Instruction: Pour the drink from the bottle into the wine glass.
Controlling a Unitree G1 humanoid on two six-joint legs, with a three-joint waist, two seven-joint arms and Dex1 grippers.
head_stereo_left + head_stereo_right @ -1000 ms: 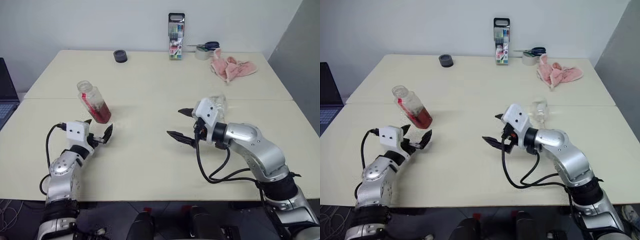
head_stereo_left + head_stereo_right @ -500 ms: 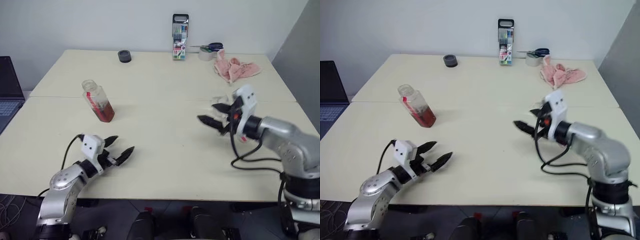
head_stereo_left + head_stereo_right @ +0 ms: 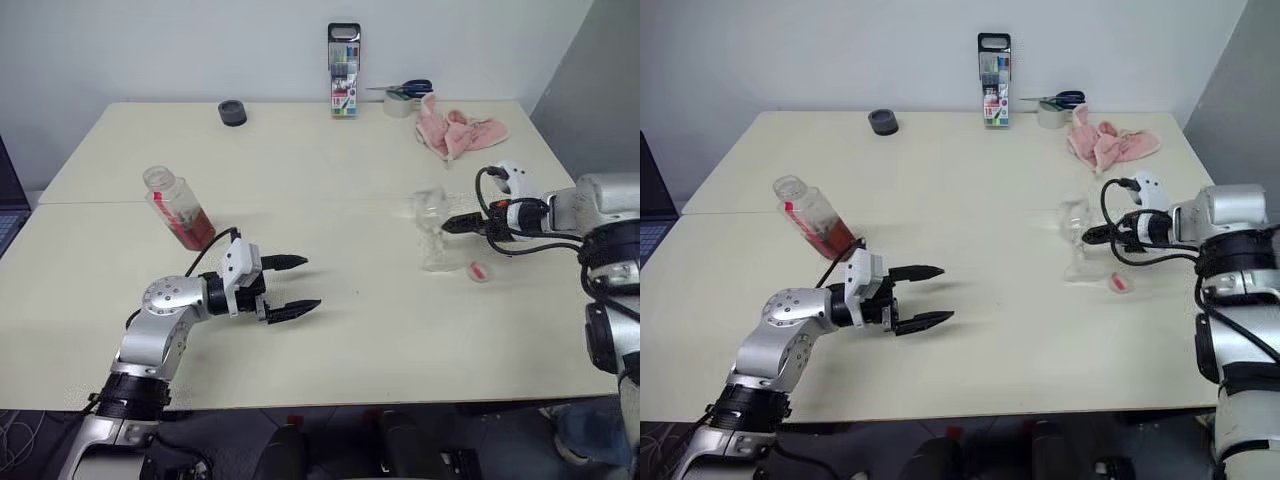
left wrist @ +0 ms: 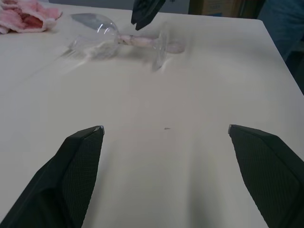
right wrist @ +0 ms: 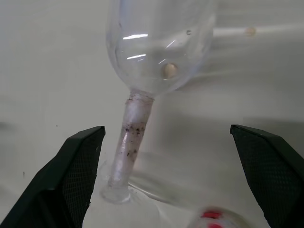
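Observation:
The robot's right gripper should grab the stem (image 5: 130, 135) and set the glass upright nearer the middle before the left gripper pours, because the wine glass (image 3: 430, 207) is lying on its side.
The uncapped bottle (image 3: 178, 208) stands at the left of the table with the reddish drink (image 3: 194, 229) in its lower part. My left gripper (image 3: 310, 283) is open and empty, pointing right over the table's middle, well to the right of the bottle. The wine glass (image 3: 432, 225) lies on its side at the right and looks empty. My right gripper (image 5: 167, 128) is open just right of the glass, its fingers spread on either side of the stem (image 5: 131, 137) without touching it. A pinkish-red cap (image 3: 480, 271) lies beside the glass foot.
At the back edge stand a marker case (image 3: 343, 57), a black round object (image 3: 232, 112), and scissors on a tape roll (image 3: 405, 97). A pink cloth (image 3: 455, 132) lies at the back right. A laptop (image 3: 648, 190) sits at the far left.
My left gripper has swung right, away from the bottle, toward the table's middle. My right gripper has moved right and now faces the glass stem. Both stayed open; the camera has shifted.

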